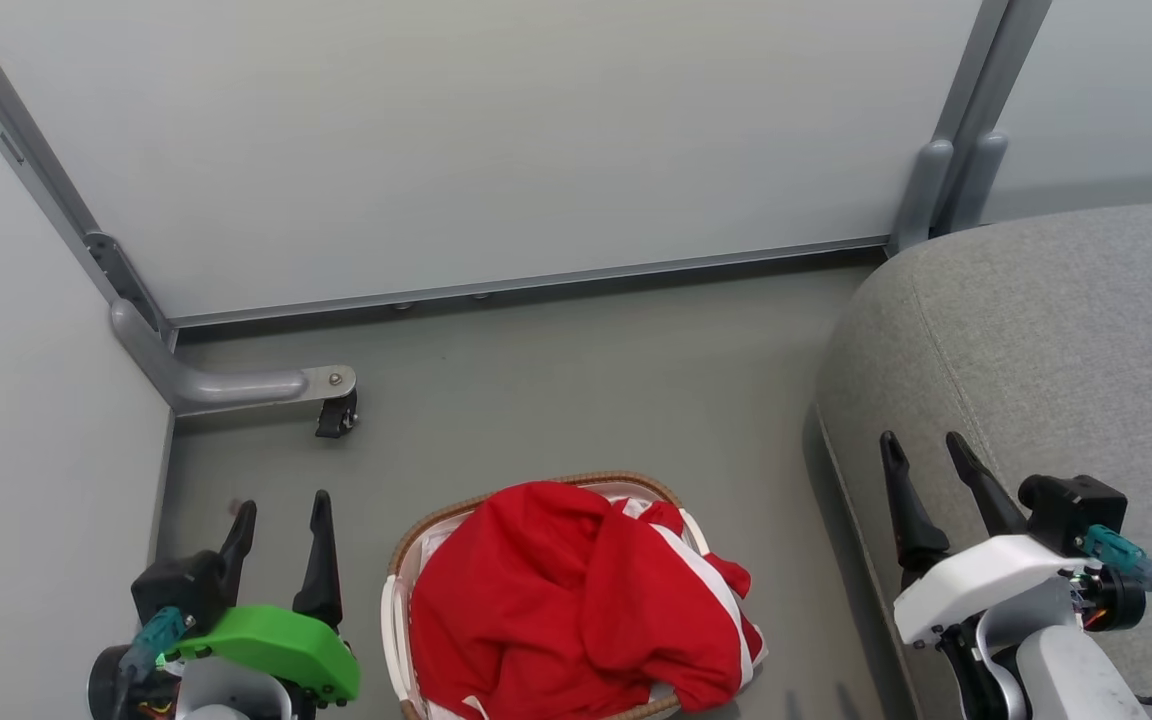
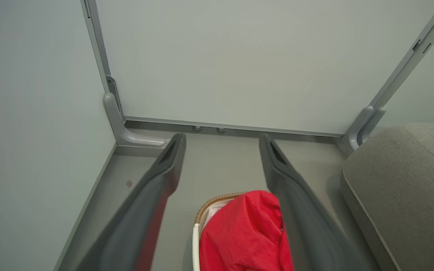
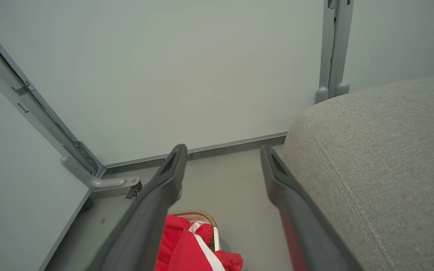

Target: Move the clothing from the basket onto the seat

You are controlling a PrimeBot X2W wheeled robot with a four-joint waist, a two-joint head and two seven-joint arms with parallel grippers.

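A crease [image 1: 587, 582] separates the heaped clothing from the striped fold over the basket's rim [image 1: 677, 600]. That fold will stay behind when I lift the heap.
The clothing [image 1: 566, 595], bright red with white stripes, is heaped in the basket [image 1: 398, 570], a cream oval with a brown woven rim, on the floor at bottom centre. One fold hangs over the basket's right rim. The seat [image 1: 1046, 330] is a large grey cushion on the right. My left gripper [image 1: 281, 515] hovers left of the basket, open and empty. My right gripper [image 1: 926, 450] is open over the seat's left edge, nothing between its fingers. The left wrist view has the clothing [image 2: 245, 235] and basket rim [image 2: 211, 205] low between my fingers. The right wrist view catches the clothing [image 3: 181, 246] and the seat [image 3: 382, 165].
Pale partition walls close the back and left [image 1: 476, 140]. A grey metal foot with a small black caster [image 1: 336, 415] juts onto the floor at the left corner. Open grey floor [image 1: 586, 380] lies between the basket, back wall and seat.
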